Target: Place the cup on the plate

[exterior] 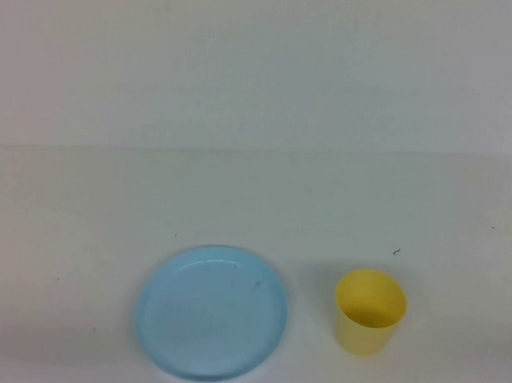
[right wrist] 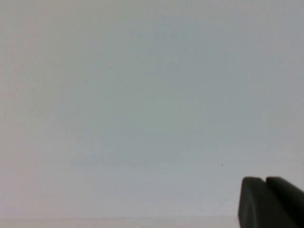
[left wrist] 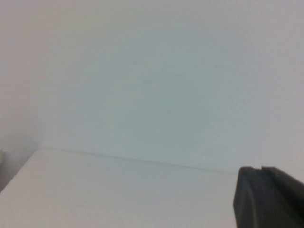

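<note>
Next, my left gripper moves the plate point(exterior: 152, 291) closer by sliding it before my right gripper takes the yellow cup, because a gap point(exterior: 311, 313) lies between the light blue plate and the cup.
The yellow cup point(exterior: 369, 312) stands upright on the white table at the front right, its mouth open upward. The light blue plate point(exterior: 212, 314) lies flat to the cup's left, a short gap between them. Neither arm shows in the high view. My left gripper point(left wrist: 261, 170) shows only in the left wrist view, its dark fingers pressed together and empty, facing the bare table and wall. My right gripper point(right wrist: 265, 180) shows only in the right wrist view, its fingers together and empty, facing a plain white surface. Cup and plate are out of both wrist views.
The white table point(exterior: 255, 209) meets a white wall at the back. A tiny dark speck point(exterior: 397, 251) lies behind the cup. The plate sits well back from the table's front edge.
</note>
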### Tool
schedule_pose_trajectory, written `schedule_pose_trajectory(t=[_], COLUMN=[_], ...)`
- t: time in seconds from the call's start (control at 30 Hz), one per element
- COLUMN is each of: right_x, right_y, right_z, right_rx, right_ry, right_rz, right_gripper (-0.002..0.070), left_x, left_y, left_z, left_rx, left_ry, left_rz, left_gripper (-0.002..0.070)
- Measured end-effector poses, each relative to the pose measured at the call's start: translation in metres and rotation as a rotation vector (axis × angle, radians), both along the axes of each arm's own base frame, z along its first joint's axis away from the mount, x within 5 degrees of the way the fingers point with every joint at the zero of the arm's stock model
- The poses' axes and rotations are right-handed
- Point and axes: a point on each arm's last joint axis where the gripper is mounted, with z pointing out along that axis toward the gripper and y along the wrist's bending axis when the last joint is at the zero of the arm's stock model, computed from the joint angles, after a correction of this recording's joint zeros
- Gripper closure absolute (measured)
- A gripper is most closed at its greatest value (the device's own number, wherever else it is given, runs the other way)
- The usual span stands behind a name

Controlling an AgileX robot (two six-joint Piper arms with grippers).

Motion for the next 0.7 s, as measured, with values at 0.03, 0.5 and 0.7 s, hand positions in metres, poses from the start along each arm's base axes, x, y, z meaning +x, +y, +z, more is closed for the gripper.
schedule_pose_trajectory(t=[0.03, 0.5, 0.7], right_x=[0.000, -0.009, 0.011], right_y=[0.000, 0.000, 0.002], right_z=[0.001, 0.063, 0.093], right_rx=[0.024, 0.153, 0.057], right_ry=[-0.013, 0.151, 0.523], right_rz=[0.005, 0.012, 0.025], right_gripper=[0.0641, 0.0675, 0.0675], left_x=[0.000, -0.006, 0.016], left_y=[0.000, -0.002, -0.002], left_z=[0.000, 0.083, 0.115], left_rx=[-0.022, 0.117, 0.254], left_ry=[-0.005, 0.032, 0.276], left_rz=[-0.001, -0.011, -0.035], left_gripper=[0.0675, 0.0675, 0.0675])
